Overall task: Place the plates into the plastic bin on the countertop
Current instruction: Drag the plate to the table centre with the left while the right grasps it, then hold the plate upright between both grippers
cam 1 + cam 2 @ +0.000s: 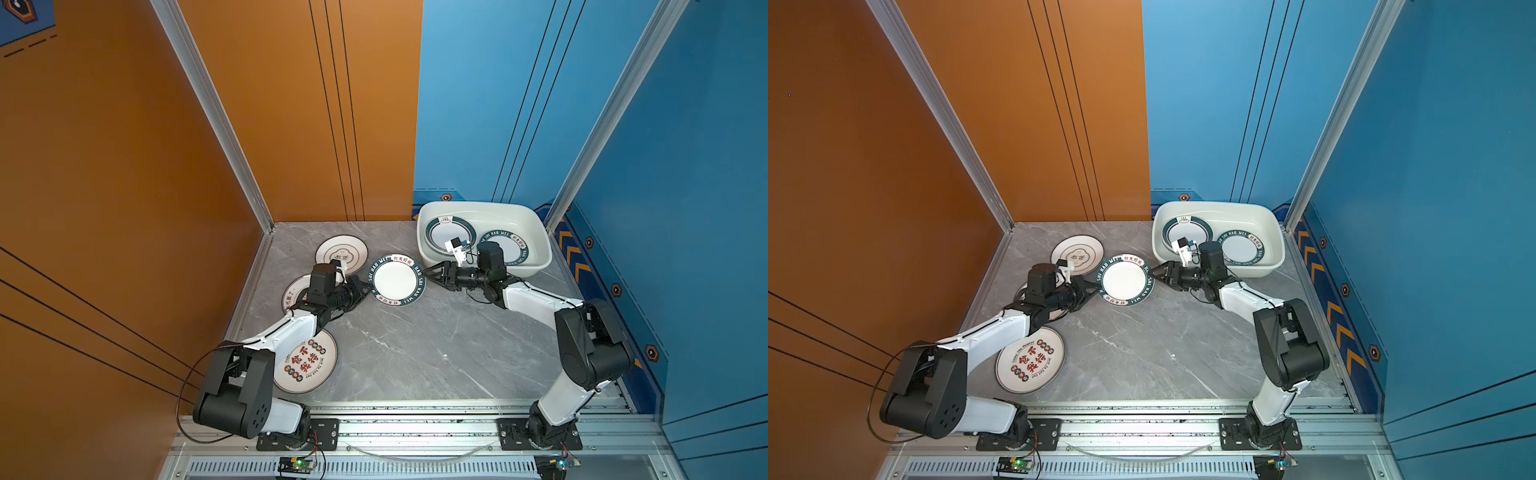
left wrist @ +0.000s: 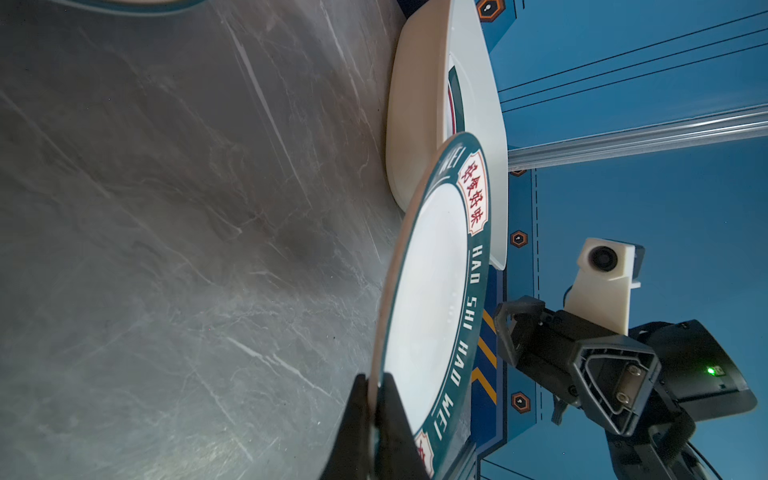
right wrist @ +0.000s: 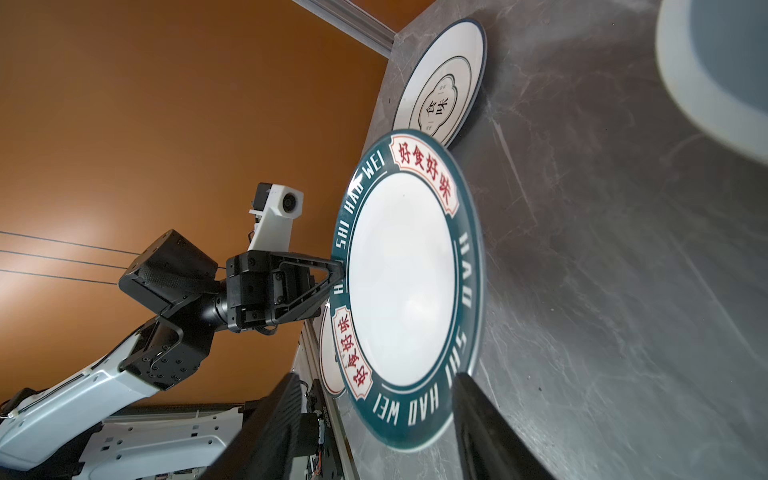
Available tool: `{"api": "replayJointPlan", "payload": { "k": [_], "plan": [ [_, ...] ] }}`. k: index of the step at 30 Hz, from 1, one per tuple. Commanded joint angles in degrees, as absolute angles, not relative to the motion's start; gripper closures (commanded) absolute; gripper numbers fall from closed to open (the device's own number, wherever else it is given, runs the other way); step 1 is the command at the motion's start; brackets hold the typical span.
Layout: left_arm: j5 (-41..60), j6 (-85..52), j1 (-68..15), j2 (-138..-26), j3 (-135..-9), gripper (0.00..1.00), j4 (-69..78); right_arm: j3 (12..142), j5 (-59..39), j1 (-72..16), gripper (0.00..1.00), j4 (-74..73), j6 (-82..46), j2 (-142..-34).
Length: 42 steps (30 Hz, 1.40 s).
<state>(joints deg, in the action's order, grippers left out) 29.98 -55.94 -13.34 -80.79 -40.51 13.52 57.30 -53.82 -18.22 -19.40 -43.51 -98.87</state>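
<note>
The plate's rim (image 3: 470, 352) is close to one finger of my open right gripper, so that gripper should move over to centre the plate's rim before it closes and takes the plate from my left gripper.
A white plate with a dark-green lettered rim (image 1: 397, 280) (image 1: 1124, 280) (image 2: 428, 291) (image 3: 403, 286) hangs tilted just above the countertop (image 1: 415, 345). My left gripper (image 1: 368, 286) (image 1: 1096, 287) (image 2: 374, 378) is shut on its left rim. My right gripper (image 1: 428, 272) (image 1: 1154, 271) (image 3: 376, 378) stands open at the opposite rim, the edge not yet between its fingers. The white plastic bin (image 1: 478, 204) (image 1: 1217, 203) (image 2: 415, 104) sits at the back right. It holds a large green-rimmed plate (image 1: 451, 235) and a smaller lettered one (image 1: 505, 247).
On the countertop lie a cream quatrefoil plate (image 1: 341, 253) (image 3: 440, 83) at the back left and a cream plate with Chinese characters (image 1: 305, 361) at the front left. Another plate (image 1: 293, 291) is mostly hidden under the left arm. Aluminium rails and walls edge the surface.
</note>
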Motion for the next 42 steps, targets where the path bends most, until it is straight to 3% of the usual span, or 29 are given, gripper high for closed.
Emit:
{"api": "replayJointPlan", "payload": {
  "k": [1,13,22,31,38,42],
  "plan": [
    [32.26,-57.37,-14.27,-79.33,-40.78,1.0,18.34,57.46,-53.9,-18.93,0.41,-23.61,-45.99,-100.77],
    [32.17,-56.85,-14.53,-79.28,-40.56,1.0,18.41,58.11,-51.68,-19.66,0.42,-23.51,-46.46,-100.15],
    [32.26,-56.78,-14.62,-79.13,-40.78,1.0,18.39,58.46,-44.25,-17.06,0.42,-12.11,-38.99,-93.97],
    [32.12,-56.87,-15.25,-79.14,-40.94,1.0,18.41,58.63,-44.43,-18.29,0.43,-12.13,-39.18,-97.75],
    [31.62,-57.03,-16.17,-79.7,-40.97,1.0,18.85,59.51,-46.06,-20.37,0.47,-15.58,-40.62,-100.62],
    [31.62,-57.3,-16.59,-80.74,-41.04,1.0,19.81,59.65,-47.99,-20.83,0.56,-19.55,-43.59,-102.32]
  ]
}}
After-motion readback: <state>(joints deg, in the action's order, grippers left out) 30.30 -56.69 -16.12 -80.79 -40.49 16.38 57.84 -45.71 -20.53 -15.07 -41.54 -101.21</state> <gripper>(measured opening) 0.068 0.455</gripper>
